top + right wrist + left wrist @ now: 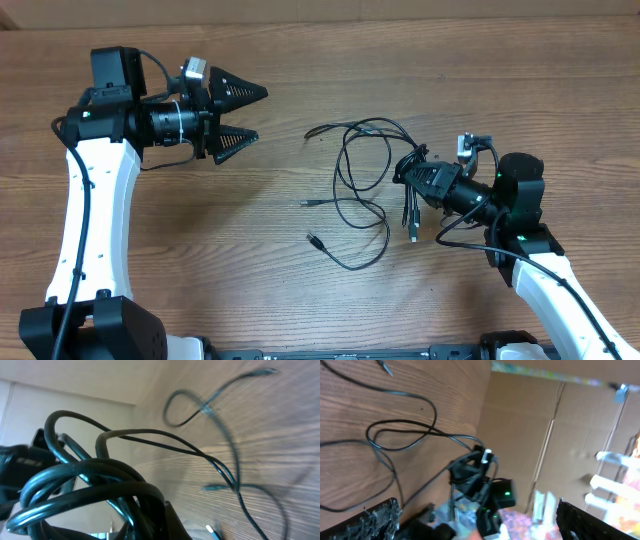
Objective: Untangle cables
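My right gripper pinches the knotted cable bunch (403, 166) shut while its loops hang free. Next, my left gripper grabs the loops (396, 129) beside the knot before my right gripper opens.
The cables (362, 170) lie as thin black loops in the middle of the wooden table (300, 60). Small plugs (312, 239) lie at their loose ends. My right gripper (414, 178) is shut on a knotted bunch of cables at the tangle's right side. In the right wrist view that bunch (100, 477) fills the near left, just in front of the gripper (155, 515), and thinner strands (225, 460) trail over the table. My left gripper (243, 114) is open wide and holds nothing, well to the left of the cables. In the left wrist view the loops (405, 430) lie ahead of its spread fingers (375, 520).
Brown cardboard walls (520, 435) stand beyond the table's far edge. The right arm (482, 485) with its green light shows in the left wrist view. Thick arm wiring (465, 235) loops beside the right wrist.
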### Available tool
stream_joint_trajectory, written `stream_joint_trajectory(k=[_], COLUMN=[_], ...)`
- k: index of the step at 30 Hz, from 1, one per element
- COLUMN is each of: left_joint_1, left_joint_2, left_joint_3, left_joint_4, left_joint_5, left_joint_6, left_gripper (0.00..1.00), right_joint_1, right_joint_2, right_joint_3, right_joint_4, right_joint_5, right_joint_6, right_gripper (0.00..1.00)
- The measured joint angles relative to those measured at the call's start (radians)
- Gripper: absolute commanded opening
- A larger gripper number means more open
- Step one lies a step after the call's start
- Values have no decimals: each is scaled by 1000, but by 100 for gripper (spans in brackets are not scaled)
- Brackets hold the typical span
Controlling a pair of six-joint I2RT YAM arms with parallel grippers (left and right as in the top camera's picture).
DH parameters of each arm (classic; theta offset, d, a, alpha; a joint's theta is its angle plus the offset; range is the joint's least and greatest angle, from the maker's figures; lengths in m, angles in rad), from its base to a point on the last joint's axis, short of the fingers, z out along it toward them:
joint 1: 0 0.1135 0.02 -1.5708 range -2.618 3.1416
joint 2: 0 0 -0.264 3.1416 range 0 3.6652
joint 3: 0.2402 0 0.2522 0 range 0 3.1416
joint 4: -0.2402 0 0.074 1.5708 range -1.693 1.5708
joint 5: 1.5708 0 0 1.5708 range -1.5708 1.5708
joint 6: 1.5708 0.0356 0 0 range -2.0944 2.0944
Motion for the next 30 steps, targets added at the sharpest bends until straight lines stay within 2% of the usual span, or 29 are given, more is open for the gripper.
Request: stream_joint_trajectory(k=[10,16,23,30], left_joint_1=[-45,-130,-233,-326], left_joint_2=[0,0,0,0], left_joint_3=[0,0,0,0], left_joint_4=[-53,-51,-42,-26], left_joint_5=[-10,-10,-33,-259], left_joint_6=[322,600,865,1062], left_gripper=[100,100,100,100], right_joint_1=[0,0,4,86], right_joint_2=[0,0,0,0], right_joint_3=[-1,-1,-1,-1], right_joint_4=[246,241,142,113], right_joint_5=[-180,-235,-249,-258], right_joint_6=[40,42,42,15], right_gripper=[4,4,4,4])
